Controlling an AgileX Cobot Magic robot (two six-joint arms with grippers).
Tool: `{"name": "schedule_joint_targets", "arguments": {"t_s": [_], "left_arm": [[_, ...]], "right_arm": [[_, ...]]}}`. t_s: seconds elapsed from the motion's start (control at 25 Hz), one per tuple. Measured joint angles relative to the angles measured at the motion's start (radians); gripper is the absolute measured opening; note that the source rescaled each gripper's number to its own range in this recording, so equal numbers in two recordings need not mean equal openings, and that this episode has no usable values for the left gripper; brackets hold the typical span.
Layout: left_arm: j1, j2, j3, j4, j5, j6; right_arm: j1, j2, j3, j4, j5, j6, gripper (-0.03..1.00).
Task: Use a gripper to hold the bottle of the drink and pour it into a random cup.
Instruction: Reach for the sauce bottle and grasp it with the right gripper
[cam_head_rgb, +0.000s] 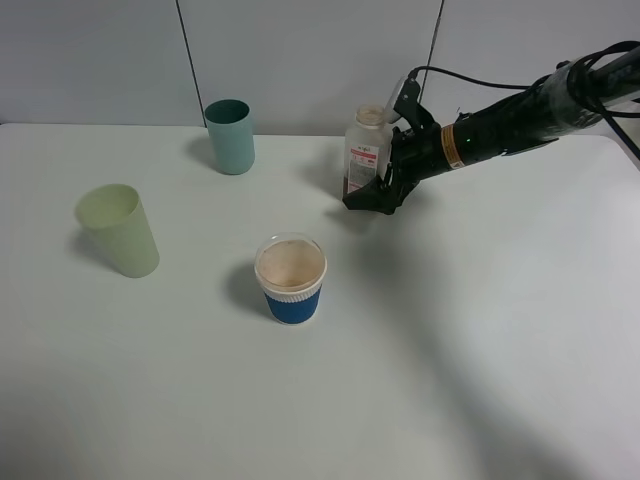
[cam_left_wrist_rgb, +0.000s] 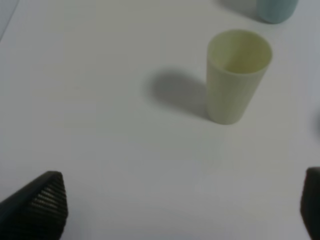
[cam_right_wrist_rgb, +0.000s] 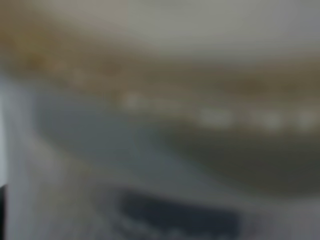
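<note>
My gripper will make the drink run straight out when it tips the bottle (cam_head_rgb: 365, 152) over the cup, because the bottle's top has an open beige rim (cam_head_rgb: 371, 114).
The bottle of the drink (cam_head_rgb: 366, 148) stands upright at the back of the white table (cam_head_rgb: 480, 330), with an open mouth, a white-and-pink label and a little brown liquid at its foot. My right gripper (cam_head_rgb: 366, 200) reaches in from the right with its black fingers open on either side of the bottle's lower part. The right wrist view is a close blur of the bottle (cam_right_wrist_rgb: 160, 100). The cup (cam_head_rgb: 291, 279), clear with a blue sleeve, stands in front of the bottle and looks pale brown inside. My left gripper (cam_left_wrist_rgb: 182, 205) hangs open over bare table.
A pale yellow-green tumbler (cam_head_rgb: 119, 230) (cam_left_wrist_rgb: 236, 75) stands at the left. A teal tumbler (cam_head_rgb: 230, 136) (cam_left_wrist_rgb: 276, 10) stands at the back, left of the bottle. The wall runs right behind the table's far edge.
</note>
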Motion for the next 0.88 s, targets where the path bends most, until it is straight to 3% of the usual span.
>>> {"name": "schedule_joint_targets", "arguments": {"t_s": [0.2,0.52,0.64,0.76,0.8,0.84,0.88], "left_arm": [[0.000,0.000,0.000,0.000,0.000,0.000],[0.000,0.000,0.000,0.000,0.000,0.000],[0.000,0.000,0.000,0.000,0.000,0.000],[0.000,0.000,0.000,0.000,0.000,0.000],[0.000,0.000,0.000,0.000,0.000,0.000],[0.000,0.000,0.000,0.000,0.000,0.000],[0.000,0.000,0.000,0.000,0.000,0.000]], "right_arm": [[0.009,0.002,-0.001,0.002,0.000,-0.011,0.99],[0.018,0.003,-0.001,0.011,0.000,-0.017,0.89],[0.018,0.003,-0.001,0.012,0.001,-0.017,0.71],[0.018,0.003,-0.001,0.013,0.005,-0.017,0.36],[0.018,0.004,-0.001,0.018,0.008,-0.015,0.11],[0.018,0.004,-0.001,0.019,0.008,-0.010,0.02],[0.018,0.004,-0.001,0.019,0.008,0.002,0.02]]}}
